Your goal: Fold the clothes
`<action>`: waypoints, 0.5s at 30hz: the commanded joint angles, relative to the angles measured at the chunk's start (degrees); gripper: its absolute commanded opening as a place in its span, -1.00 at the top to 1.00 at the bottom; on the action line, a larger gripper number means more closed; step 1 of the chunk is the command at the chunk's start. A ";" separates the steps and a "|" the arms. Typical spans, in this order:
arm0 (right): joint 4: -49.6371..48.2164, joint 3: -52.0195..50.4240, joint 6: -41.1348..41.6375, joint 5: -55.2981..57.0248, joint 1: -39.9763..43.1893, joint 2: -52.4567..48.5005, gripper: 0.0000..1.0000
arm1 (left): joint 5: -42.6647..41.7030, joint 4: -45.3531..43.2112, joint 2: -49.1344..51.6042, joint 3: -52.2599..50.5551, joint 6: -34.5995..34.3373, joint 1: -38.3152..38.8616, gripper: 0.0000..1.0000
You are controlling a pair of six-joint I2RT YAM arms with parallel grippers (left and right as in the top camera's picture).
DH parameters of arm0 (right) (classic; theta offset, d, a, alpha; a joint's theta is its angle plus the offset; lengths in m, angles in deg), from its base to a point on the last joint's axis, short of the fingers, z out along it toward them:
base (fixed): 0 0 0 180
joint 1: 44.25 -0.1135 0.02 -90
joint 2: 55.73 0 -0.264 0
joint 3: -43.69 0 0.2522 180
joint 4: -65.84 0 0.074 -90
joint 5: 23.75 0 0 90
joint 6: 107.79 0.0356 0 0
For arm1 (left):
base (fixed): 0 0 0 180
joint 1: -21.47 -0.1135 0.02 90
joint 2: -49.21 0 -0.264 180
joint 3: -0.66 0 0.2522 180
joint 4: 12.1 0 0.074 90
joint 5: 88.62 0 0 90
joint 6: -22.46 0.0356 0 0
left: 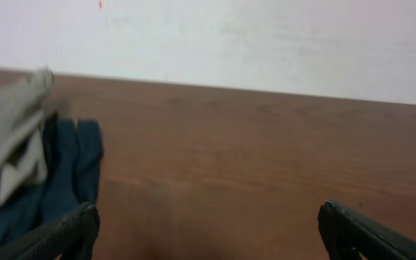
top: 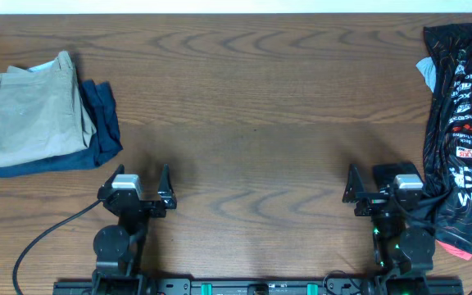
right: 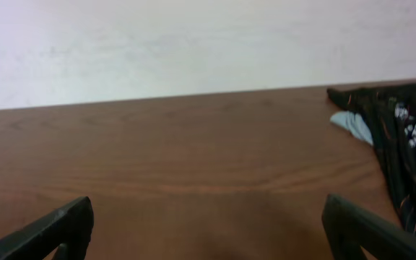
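Observation:
The black jersey's flap [top: 397, 170] sticks out onto clear wood by the robot's open right gripper, so that gripper should keep moving down toward that flap [top: 393, 172] until its fingers close on it.
The black jersey [top: 465, 123], with thin orange lines and white and red logos, lies crumpled along the table's right edge. It also shows at the right of the right wrist view [right: 406, 144]. My right gripper [top: 375, 179] is open and empty at the near right, just left of the jersey's lower part and apart from it. In its wrist view the right gripper's jaws [right: 208, 213] are wide over bare wood. My left gripper [top: 144, 177] is open and empty at the near left, with its jaws [left: 208, 220] spread over bare wood.
Folded khaki trousers [top: 27, 111] lie on a navy garment [top: 97, 135] at the far left; both show in the left wrist view [left: 9, 137], [left: 67, 170]. A pale blue bit [top: 427, 72] and a red bit [top: 457, 248] stick out from under the jersey.

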 commanded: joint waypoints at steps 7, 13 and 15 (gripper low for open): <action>9.84 9.22 1.46 2.29 0.48 -11.41 -0.99 | -2.62 3.76 11.47 5.99 -3.56 0.20 -0.96; 18.58 19.58 1.44 6.36 0.55 -25.66 -0.99 | -2.97 14.71 23.08 16.83 -3.76 0.20 -0.95; 22.67 23.76 1.44 8.41 0.57 -31.91 -0.98 | -3.50 20.17 27.23 21.11 -3.74 0.20 -0.95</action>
